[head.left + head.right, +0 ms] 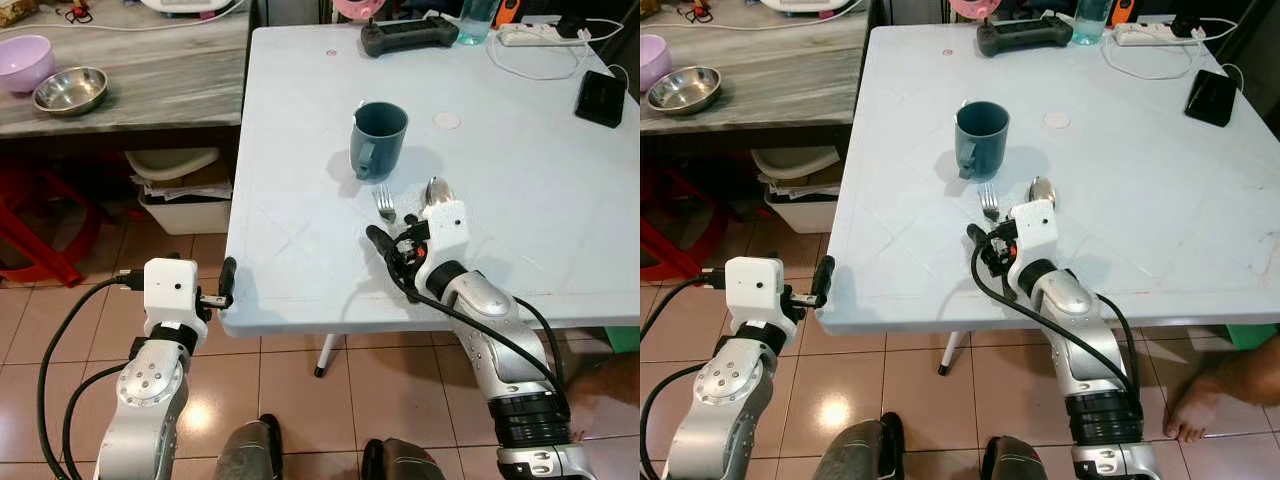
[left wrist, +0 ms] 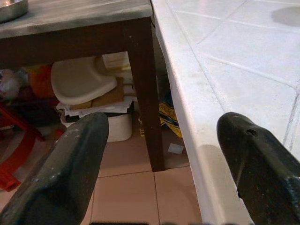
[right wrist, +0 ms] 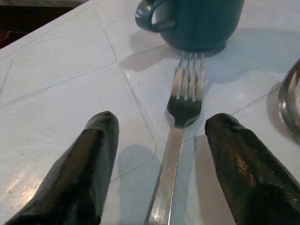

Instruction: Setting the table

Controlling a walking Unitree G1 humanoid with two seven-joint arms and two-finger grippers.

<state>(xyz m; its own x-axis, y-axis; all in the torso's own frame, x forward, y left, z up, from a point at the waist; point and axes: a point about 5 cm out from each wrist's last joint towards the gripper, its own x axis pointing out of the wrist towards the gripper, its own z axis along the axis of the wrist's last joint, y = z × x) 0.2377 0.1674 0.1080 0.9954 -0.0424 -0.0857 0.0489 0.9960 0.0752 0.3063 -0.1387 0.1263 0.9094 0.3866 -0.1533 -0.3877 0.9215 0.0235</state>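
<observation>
The silver fork (image 1: 384,204) will roll toward its edge when I pinch and lift it, because the thin handle (image 3: 169,172) is lying flat between my fingers.
A dark teal mug (image 1: 378,138) stands upright on the white table (image 1: 300,230), handle toward me. Just in front of it lie a silver fork (image 3: 185,89), tines pointing at the mug, and a spoon (image 1: 437,190) to its right. My right gripper (image 3: 161,131) is low over the table, open, with one finger on each side of the fork's handle; nothing is held. My left gripper (image 2: 161,140) is open at the table's near left corner, one finger over the tabletop edge and one out over the floor.
A wooden side table (image 1: 150,80) at the left carries a purple bowl (image 1: 22,62) and a steel bowl (image 1: 70,90). A black controller (image 1: 408,35), power strip (image 1: 535,33) and black device (image 1: 600,98) lie at the table's far side. A person's bare foot (image 1: 1210,395) is at the right.
</observation>
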